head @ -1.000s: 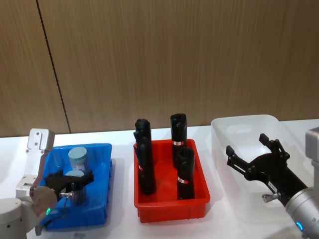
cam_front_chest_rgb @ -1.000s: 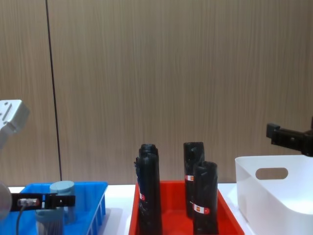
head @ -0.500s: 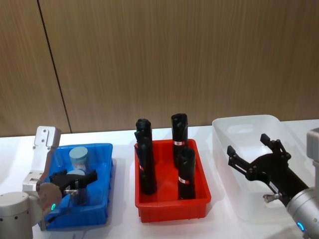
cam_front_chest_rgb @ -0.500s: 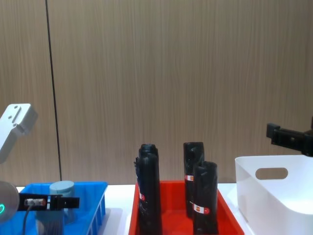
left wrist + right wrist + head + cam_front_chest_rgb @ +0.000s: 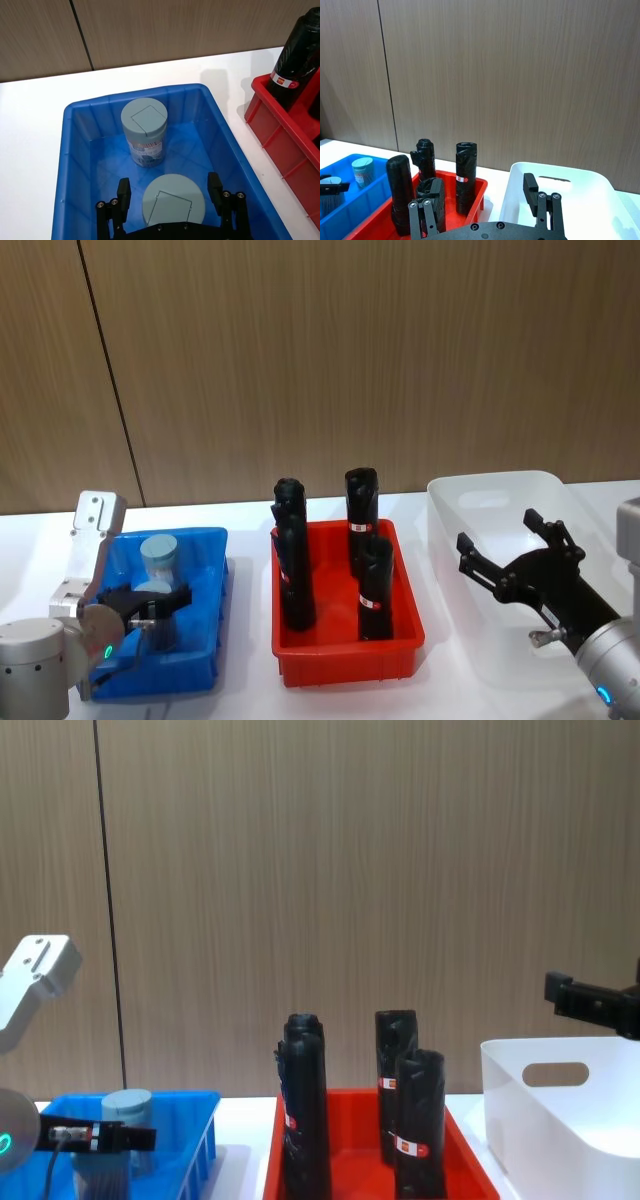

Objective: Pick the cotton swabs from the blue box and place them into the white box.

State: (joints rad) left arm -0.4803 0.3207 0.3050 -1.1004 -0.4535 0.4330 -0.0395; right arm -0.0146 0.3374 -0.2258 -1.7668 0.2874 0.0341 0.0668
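I expect the cotton swabs (image 5: 101,1182) to stay inside when I lift and tilt the jar, because the flap on the near jar's lid (image 5: 170,206) lies flush.
Two cotton swabs jars with pale blue-grey lids stand in the blue box (image 5: 205,625) (image 5: 80,150) (image 5: 195,1120) at the left. My left gripper (image 5: 150,602) (image 5: 170,190) (image 5: 105,1135) is open and straddles the near jar (image 5: 150,590) (image 5: 173,201) (image 5: 100,1172), one finger (image 5: 123,192) on each side with small gaps. The far jar (image 5: 158,555) (image 5: 144,127) (image 5: 127,1105) stands free behind it. My right gripper (image 5: 500,532) (image 5: 482,197) hangs open and holding nothing over the front of the white box (image 5: 480,500) (image 5: 570,185) (image 5: 540,1120) at the right.
A red crate (image 5: 345,650) (image 5: 375,220) (image 5: 350,1110) sits between the two boxes and holds several tall black cylinders (image 5: 373,590) (image 5: 418,1120) with red-white labels. A wood-panel wall closes the back. Bare white tabletop runs along the front edge.
My left arm's wrist has swung slightly right and up while its gripper stays low around the near jar. The right arm has not moved.
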